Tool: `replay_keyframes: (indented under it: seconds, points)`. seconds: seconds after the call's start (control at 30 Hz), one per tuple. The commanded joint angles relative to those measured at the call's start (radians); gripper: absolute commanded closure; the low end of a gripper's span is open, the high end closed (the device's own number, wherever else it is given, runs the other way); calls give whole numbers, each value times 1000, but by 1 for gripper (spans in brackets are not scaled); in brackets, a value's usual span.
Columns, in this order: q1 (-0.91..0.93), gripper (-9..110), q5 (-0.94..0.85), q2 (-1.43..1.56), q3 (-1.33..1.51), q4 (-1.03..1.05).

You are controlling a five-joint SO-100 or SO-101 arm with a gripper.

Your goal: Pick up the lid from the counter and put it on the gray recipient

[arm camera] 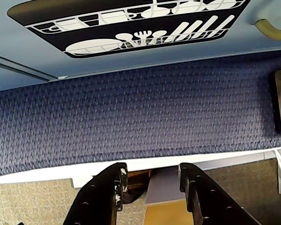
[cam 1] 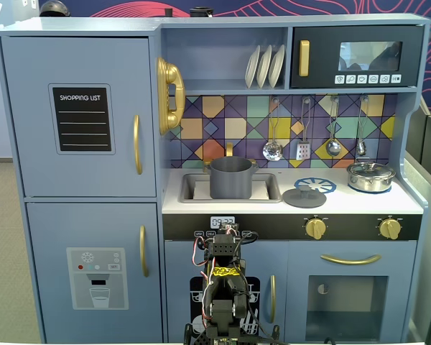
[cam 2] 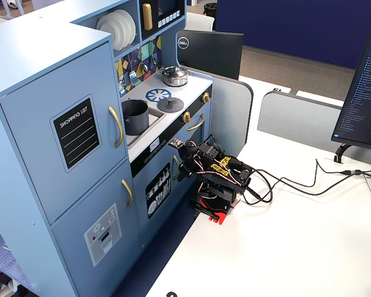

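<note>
The blue burner ring (cam 1: 317, 183) shows a little behind the lid (cam 1: 304, 197), so the lid will come off alone and reveal the ring's hidden front edge when I lift.
The dark-gray lid (cam 1: 304, 196) with a small knob lies flat on the white counter, to the right of the sink; it also shows in the other fixed view (cam 2: 171, 104). The gray recipient (cam 1: 230, 177), a matte dark-gray pot, stands uncovered in the sink and shows in the other fixed view too (cam 2: 135, 116). My gripper (arm camera: 152, 168) is open and empty, its jaws a clear gap apart. It hangs low in front of the kitchen's lower door (cam 2: 184, 168), well below the counter and apart from both. The folded arm (cam 1: 223, 287) hides it from the front.
A shiny silver pot (cam 1: 371, 176) with its own lid stands at the counter's right end. Utensils (cam 1: 303, 129) hang above the counter. The arm's base (cam 2: 213, 207) is clamped to the white table's edge, with cables (cam 2: 284, 182) trailing right. A monitor (cam 2: 365, 93) stands at the far right.
</note>
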Motion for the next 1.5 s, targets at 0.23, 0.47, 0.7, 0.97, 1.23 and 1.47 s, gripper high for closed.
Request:
replay_keyframes:
  seconds: [0.23, 0.47, 0.7, 0.97, 1.23, 1.47]
  points:
    - [20, 96, 14, -6, 32, 161]
    - [41, 96, 12, -6, 32, 161]
    - [46, 86, 21, -5, 34, 160]
    - [135, 101, -28, -8, 0, 49]
    - [249, 101, -103, -100, -227, -345]
    - [390, 101, -166, -252, -468, -627]
